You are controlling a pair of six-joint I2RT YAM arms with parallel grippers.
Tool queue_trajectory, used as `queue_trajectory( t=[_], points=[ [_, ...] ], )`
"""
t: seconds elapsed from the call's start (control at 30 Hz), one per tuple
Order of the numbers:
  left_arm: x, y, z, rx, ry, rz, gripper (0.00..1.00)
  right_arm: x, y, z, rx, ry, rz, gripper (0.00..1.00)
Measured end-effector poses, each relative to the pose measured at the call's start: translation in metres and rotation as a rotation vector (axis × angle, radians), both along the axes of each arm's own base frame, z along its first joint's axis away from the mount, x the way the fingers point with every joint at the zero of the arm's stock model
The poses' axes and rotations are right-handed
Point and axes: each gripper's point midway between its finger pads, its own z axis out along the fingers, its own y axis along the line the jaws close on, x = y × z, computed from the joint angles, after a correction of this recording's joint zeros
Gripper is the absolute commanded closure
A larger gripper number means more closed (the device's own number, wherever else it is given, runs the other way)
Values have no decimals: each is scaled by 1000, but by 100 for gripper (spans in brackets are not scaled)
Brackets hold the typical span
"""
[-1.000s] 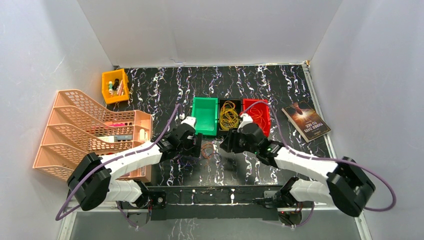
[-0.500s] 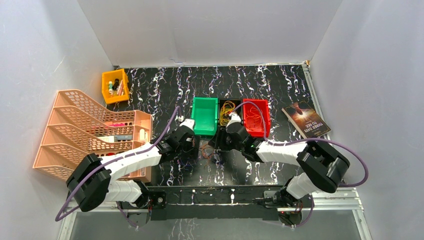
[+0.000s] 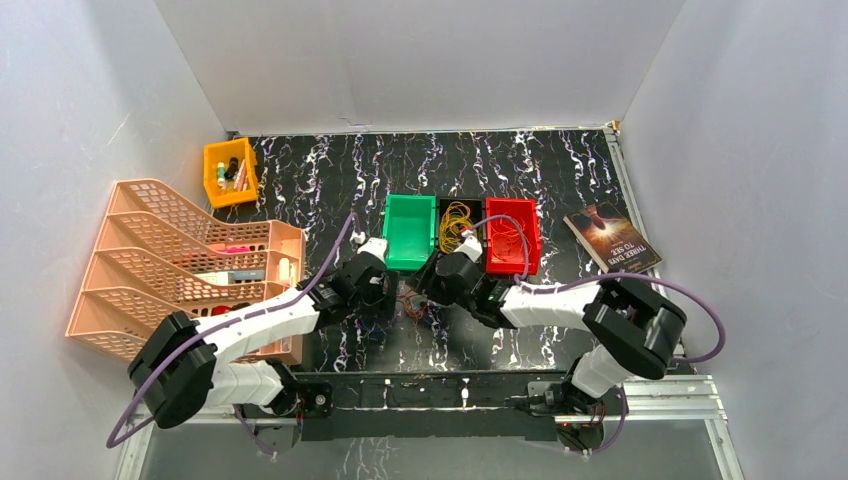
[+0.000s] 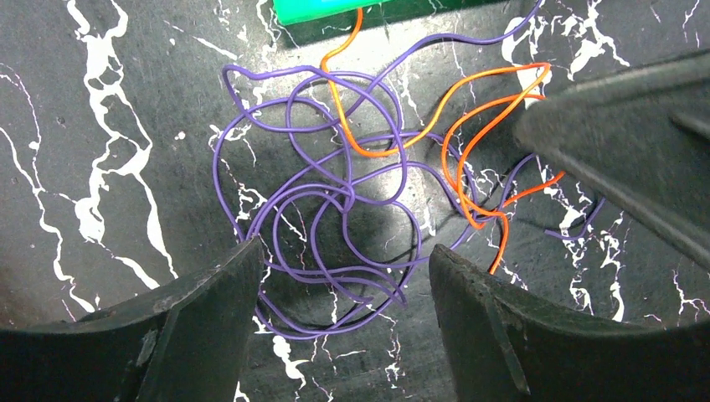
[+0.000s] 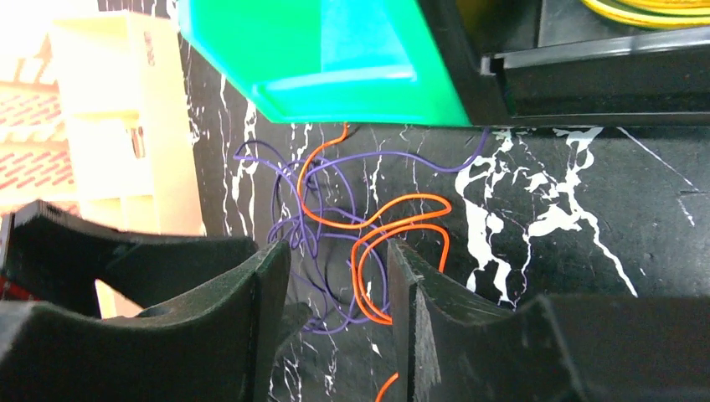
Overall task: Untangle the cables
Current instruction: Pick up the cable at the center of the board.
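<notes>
Next, I take the orange cable's loop (image 5: pixel 358 265) between my right gripper's fingers and pull it clear toward the red bin, because the orange cable crosses the purple loops (image 4: pixel 397 151).
A loose tangle of cables (image 3: pixel 413 303) lies on the dark marbled table, just in front of the green bin (image 3: pixel 410 232). It is mostly thin purple loops (image 4: pixel 335 209) with an orange strand (image 4: pixel 469 167) woven through. My left gripper (image 4: pixel 343 251) is open, its fingers standing either side of the near edge of the purple loops. My right gripper (image 5: pixel 336 251) is open too, low over the tangle from the other side. An orange loop (image 5: pixel 373 251) lies between its fingers, unclamped. More yellow cables (image 3: pixel 457 226) sit in the black bin and orange-red ones (image 3: pixel 510 232) in the red bin.
The green, black and red bins stand in a row right behind the tangle. A peach file rack (image 3: pixel 180 260) fills the left side and a small yellow bin (image 3: pixel 230 172) sits at the back left. A book (image 3: pixel 612 243) lies at the right. Both grippers are close together.
My right arm has swung left, from in front of the black and red bins to the tangle. The left gripper has closed a little and stayed over the cables.
</notes>
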Motion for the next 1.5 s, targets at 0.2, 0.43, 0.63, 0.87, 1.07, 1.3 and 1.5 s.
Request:
queue_trajectory(
  t=[0.2, 0.43, 0.63, 0.87, 1.07, 1.3, 1.5],
  points=[
    [-1, 1, 2, -7, -6, 0, 29, 9, 3, -17, 1, 55, -91, 47],
    [-1, 1, 3, -10, -9, 0, 30, 16, 13, -22, 4, 78, -117, 50],
    [-1, 1, 4, -16, -14, 0, 30, 22, 24, -28, 3, 92, -123, 64],
    [1, 0, 9, -27, -31, 2, 30, 22, 23, -36, -8, 105, -133, 90],
    [1, 1, 9, -24, -33, 1, 30, 25, 14, -26, -7, 71, -156, 100],
    [3, 4, 10, -6, -46, 2, 30, 24, -5, 29, 29, -37, -157, 100],
    [7, 4, 10, 15, -57, -5, 30, 22, -30, 96, 60, -197, -153, 100]
  ],
)
